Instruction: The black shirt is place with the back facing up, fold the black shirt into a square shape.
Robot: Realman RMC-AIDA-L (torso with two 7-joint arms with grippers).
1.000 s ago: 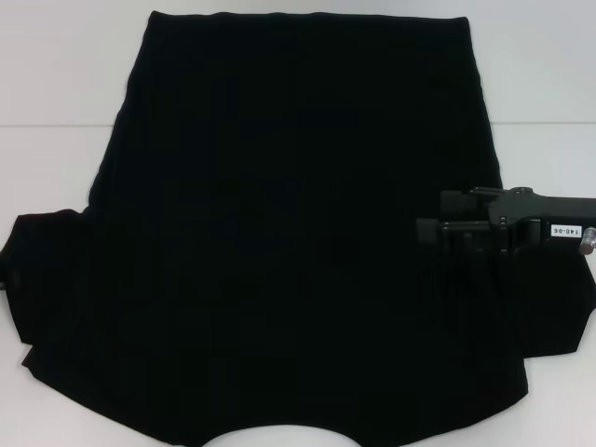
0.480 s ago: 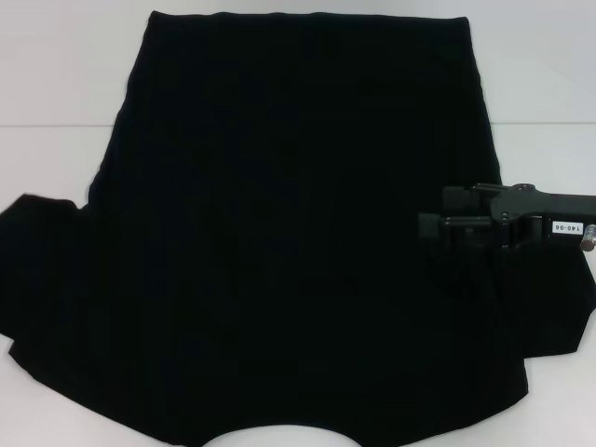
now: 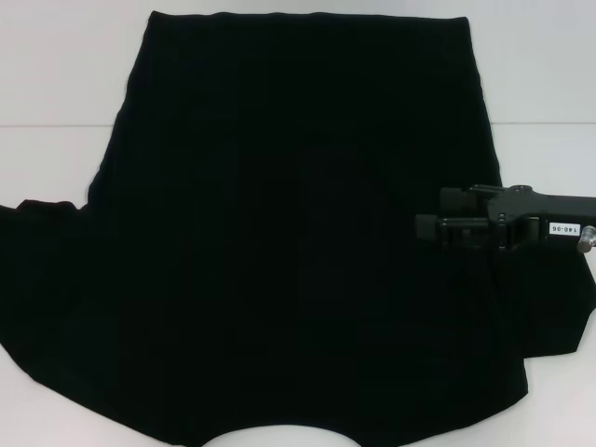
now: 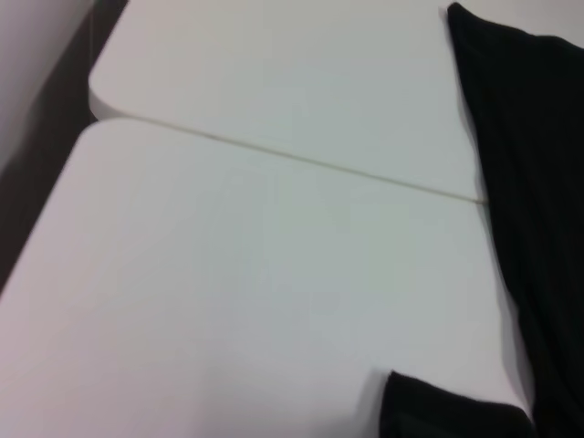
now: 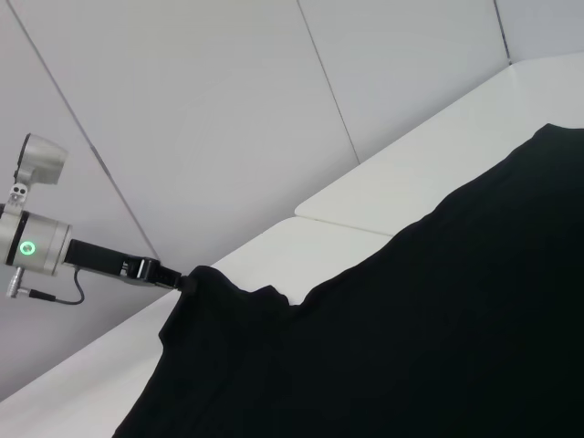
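Note:
I should keep folding inward until the sleeve is over the body and then let go, since my left gripper is holding the sleeve tip [image 5: 206, 281] and the shirt's body [image 3: 179, 230] is lying flat.
The black shirt [image 3: 279, 233] lies spread flat over the white table, its hem at the far side and its collar cut-out at the near edge. My right gripper [image 3: 433, 216] hovers over the shirt's right side, just inside the right sleeve, fingers apart and holding nothing. The left gripper is outside the head view. In the right wrist view, my left gripper [image 5: 178, 276] is shut on the tip of the left sleeve [image 5: 214, 292], pulling it up into a peak. The left wrist view shows the shirt's edge [image 4: 538, 182] and a sleeve corner [image 4: 447, 411].
Two white tables [image 3: 56, 93] stand joined, and a seam [image 4: 274, 155] runs across under the shirt. Their rounded corners and outer edge [image 4: 91, 100] lie beyond the shirt's left side. Bare table surface shows on both sides of the shirt's far half. Grey wall panels [image 5: 228, 109] stand behind.
The left sleeve has been drawn outward to the left, now reaching the frame's edge, and its folded lower corner has flattened out. The right gripper has barely shifted.

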